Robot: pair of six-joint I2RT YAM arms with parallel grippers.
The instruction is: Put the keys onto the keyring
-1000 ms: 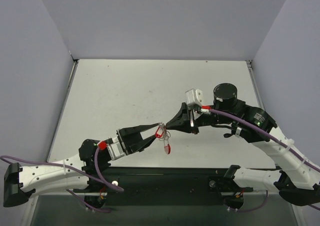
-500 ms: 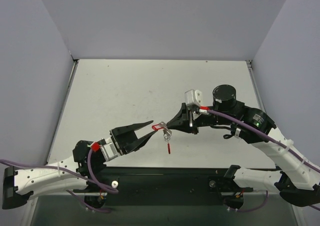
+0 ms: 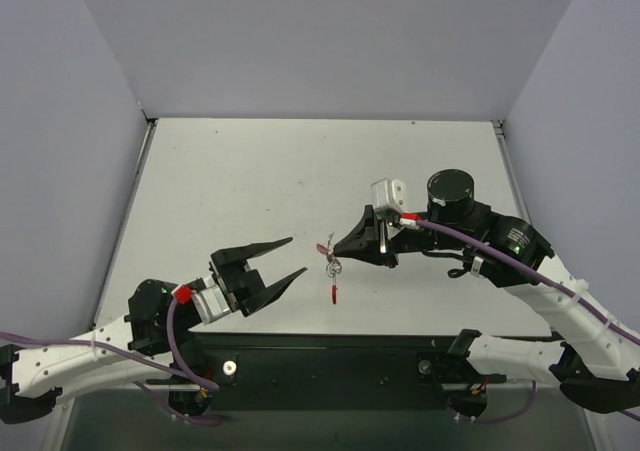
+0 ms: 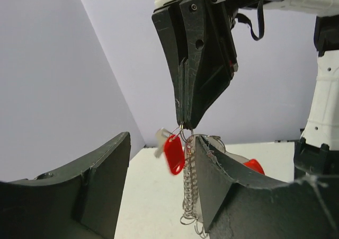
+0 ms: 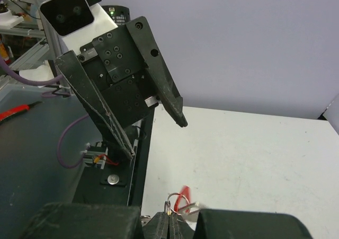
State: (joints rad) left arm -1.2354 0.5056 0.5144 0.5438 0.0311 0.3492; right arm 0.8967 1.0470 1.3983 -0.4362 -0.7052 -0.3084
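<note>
My right gripper has the key with the red tag (image 4: 174, 153) swinging loose below it, so my left gripper should turn and pinch at the small silver ring's lower side (image 4: 184, 138).
My right gripper (image 3: 337, 249) is shut on a small silver ring at the top of the keyring (image 3: 332, 268), which hangs freely from its tips above the table. In the left wrist view the keyring's silver chain band (image 4: 189, 188) dangles straight down, with a red piece (image 4: 255, 166) behind it. A silver key (image 4: 160, 141) with a red tag (image 4: 173, 153) swings beside the top ring, blurred. The right wrist view shows the ring (image 5: 177, 201), tag (image 5: 184, 193) and key (image 5: 194, 209) at the shut fingertips (image 5: 169, 224). My left gripper (image 3: 297, 255) stands open to the left, holding nothing.
The pale table (image 3: 260, 181) is walled on three sides by grey panels. The black base rail (image 3: 330, 356) runs along the near edge.
My left gripper has let go of the keyring, pulled back to the left, and opened wider. The bundle now hangs from the right gripper alone, swinging.
</note>
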